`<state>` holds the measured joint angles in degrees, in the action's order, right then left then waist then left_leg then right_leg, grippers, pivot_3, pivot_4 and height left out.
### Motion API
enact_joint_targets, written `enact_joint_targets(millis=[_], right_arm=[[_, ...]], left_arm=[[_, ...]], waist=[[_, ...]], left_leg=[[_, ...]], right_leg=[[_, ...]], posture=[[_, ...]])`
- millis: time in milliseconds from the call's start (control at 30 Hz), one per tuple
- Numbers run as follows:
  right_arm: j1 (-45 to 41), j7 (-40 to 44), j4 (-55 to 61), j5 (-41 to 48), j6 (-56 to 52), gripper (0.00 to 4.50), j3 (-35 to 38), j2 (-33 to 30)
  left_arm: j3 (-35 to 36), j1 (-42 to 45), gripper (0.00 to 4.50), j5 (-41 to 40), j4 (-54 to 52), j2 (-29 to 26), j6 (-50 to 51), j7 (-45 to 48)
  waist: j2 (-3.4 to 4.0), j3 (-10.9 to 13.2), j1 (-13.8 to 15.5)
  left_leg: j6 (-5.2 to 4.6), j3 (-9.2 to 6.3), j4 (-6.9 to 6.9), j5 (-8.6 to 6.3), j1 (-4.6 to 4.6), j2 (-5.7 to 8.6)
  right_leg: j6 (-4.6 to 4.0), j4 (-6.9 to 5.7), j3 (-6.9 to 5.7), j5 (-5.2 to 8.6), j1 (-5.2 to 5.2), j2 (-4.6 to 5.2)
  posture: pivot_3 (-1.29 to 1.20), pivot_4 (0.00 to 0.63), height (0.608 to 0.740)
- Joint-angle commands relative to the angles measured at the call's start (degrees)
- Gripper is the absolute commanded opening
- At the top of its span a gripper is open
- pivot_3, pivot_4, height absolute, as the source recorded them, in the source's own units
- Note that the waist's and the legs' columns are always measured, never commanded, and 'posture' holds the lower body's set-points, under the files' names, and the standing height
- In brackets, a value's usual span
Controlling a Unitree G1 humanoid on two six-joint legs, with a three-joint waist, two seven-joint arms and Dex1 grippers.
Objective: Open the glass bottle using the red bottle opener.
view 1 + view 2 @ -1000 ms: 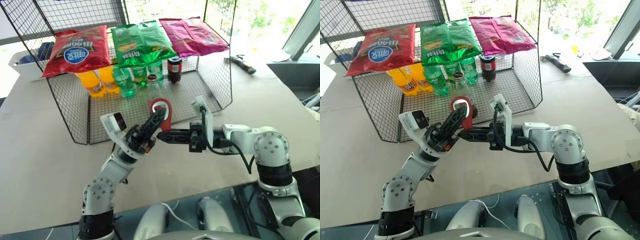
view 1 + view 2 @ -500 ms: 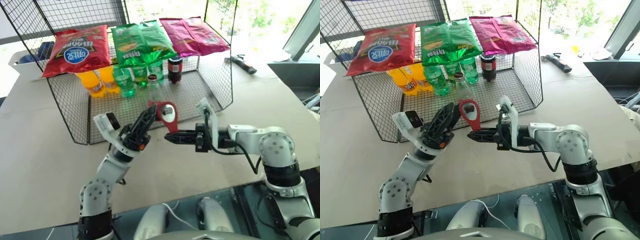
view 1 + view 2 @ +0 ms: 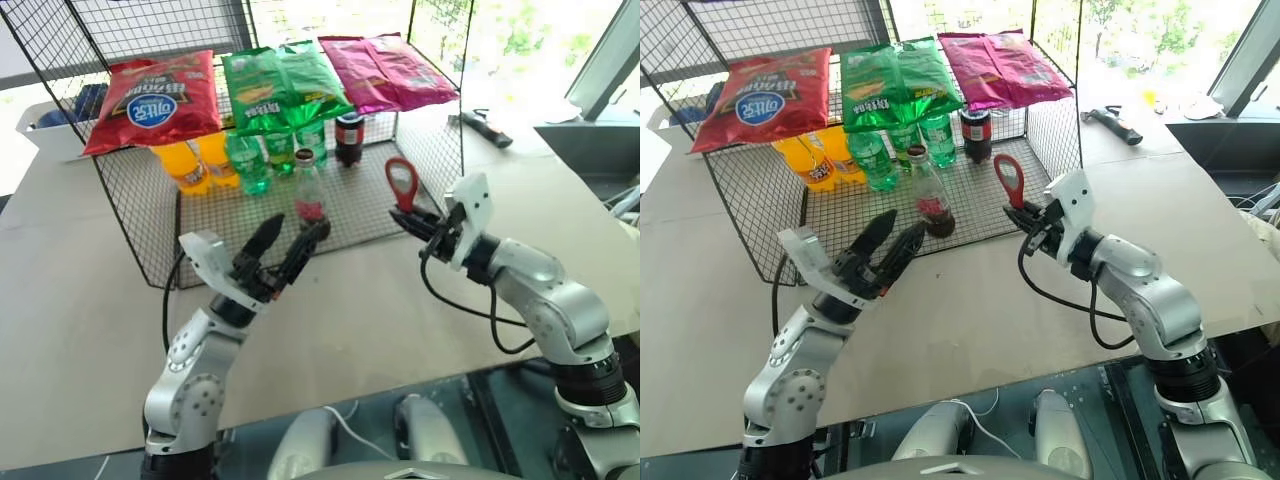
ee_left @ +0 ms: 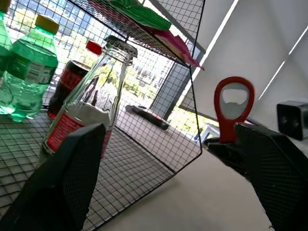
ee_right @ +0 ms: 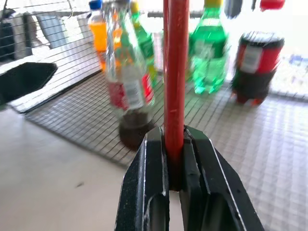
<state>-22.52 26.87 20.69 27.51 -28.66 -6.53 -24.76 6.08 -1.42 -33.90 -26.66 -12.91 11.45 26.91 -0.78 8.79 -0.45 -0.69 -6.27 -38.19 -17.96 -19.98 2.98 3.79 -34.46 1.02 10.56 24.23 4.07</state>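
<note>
I expect the metal cap point(image 4: 120, 44) to come off in one piece when I lever the red bottle opener, because a crimped edge point(image 4: 125, 51) goes around the glass bottle's opening.
The glass bottle point(image 3: 308, 190) stands upright near the front of the wire rack's floor, with a red label and dark liquid low inside. My left gripper point(image 3: 297, 228) is open just in front of the bottle and below it. Its fingers point(image 4: 62, 183) stand in front and to the left of the bottle's base without touching. My right gripper point(image 3: 410, 220) is to the right of the bottle, shut on the handle of the red bottle opener point(image 3: 401, 185). The opener stands upright with its ring head on top, well clear of the bottle point(image 5: 127, 82).
The wire rack point(image 3: 150, 230) carries chip bags point(image 3: 285, 85) on its upper shelf. Behind the glass bottle are orange bottles point(image 3: 185, 165), green bottles point(image 3: 245, 160) and a dark cola bottle point(image 3: 348, 138). A hammer point(image 3: 485, 128) lies at the table's far right.
My left gripper let go of the opener, opened and dropped toward the left. My right gripper carried the opener off to the right and turned it upright.
</note>
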Motion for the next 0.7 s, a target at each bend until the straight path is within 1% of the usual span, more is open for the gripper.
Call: enact_joint_targets(millis=[33,167,267,700], right_arm=[[0.1,-0.1,-0.4,-3.6,4.5,0.00,-0.7,1.9],[0.9,1.0,-0.6,-5.6,5.7,0.00,-1.4,3.0],[1.3,1.6,-0.4,-6.3,5.9,0.00,-1.3,3.3],[2.5,2.4,1.3,-8.8,5.7,0.00,-2.4,5.3]], left_arm=[[-3.0,4.0,4.42,14.9,4.9,-0.1,-7.4,-5.5],[-4.9,7.7,4.42,22.9,11.5,1.4,-12.8,-9.2],[-4.5,9.7,4.42,25.6,15.7,2.1,-16.1,-10.9],[-4.1,19.2,4.42,23.5,28.8,3.2,-20.4,-7.2]], waist=[[0.00,0.0,0.4],[0.00,0.0,0.5],[0.00,0.0,0.5],[0.00,0.0,0.6]], left_leg=[[0.01,0.01,0.00,0.00,0.00,0.00],[0.00,-0.10,0.00,0.00,0.00,0.00],[-0.02,-0.25,0.02,-0.01,-0.01,0.02],[-0.02,-0.33,0.07,-0.01,-0.01,0.02]], right_leg=[[0.00,0.00,-0.01,0.00,0.00,-0.01],[0.00,0.00,0.02,0.00,0.01,-0.01],[0.00,0.04,0.01,-0.01,0.03,0.00],[0.01,0.00,-0.07,-0.01,0.04,0.01]], posture=[[0.00,0.150,0.739],[0.00,0.150,0.739],[0.00,0.150,0.739],[0.00,0.150,0.739]])
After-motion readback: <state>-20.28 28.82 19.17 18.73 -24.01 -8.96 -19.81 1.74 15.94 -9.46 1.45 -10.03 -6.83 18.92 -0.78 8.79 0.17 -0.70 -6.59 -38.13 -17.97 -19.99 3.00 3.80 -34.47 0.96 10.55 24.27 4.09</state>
